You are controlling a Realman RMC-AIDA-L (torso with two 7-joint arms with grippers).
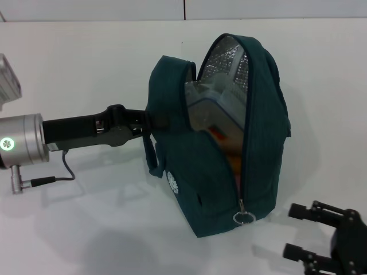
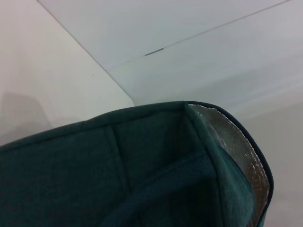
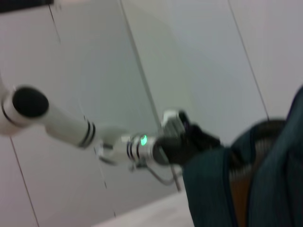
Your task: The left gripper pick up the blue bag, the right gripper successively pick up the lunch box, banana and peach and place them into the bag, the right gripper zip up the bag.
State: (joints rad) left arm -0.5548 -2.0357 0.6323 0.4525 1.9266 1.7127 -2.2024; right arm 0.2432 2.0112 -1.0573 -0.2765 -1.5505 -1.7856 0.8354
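My right gripper should keep moving in until its open fingers are on both sides of the ring-pull point(image 1: 244, 217), which hangs free at the blue bag's lower edge point(image 1: 241, 207) and faces them.
The blue bag point(image 1: 206, 172) stands upright on the white table, its mouth unzipped and the silver foil lining point(image 1: 229, 57) showing. Inside it I see the lunch box point(image 1: 215, 106), a yellow-orange strip of the banana point(image 1: 232, 161) and a thin pink strip of the peach point(image 1: 236, 180). My left gripper point(image 1: 150, 120) is shut on the bag's left side near the top. My right gripper point(image 1: 295, 231) is open and empty, low to the right of the bag near the ring-pull zipper point(image 1: 243, 217). The left wrist view shows the bag's fabric point(image 2: 94, 165) up close. The right wrist view shows the bag point(image 3: 213, 189) and the left gripper point(image 3: 189, 144).
The white table point(image 1: 86, 229) runs all around the bag. A grey cable point(image 1: 63, 172) hangs under my left arm. A pale wall point(image 1: 114, 8) bounds the table's far edge.
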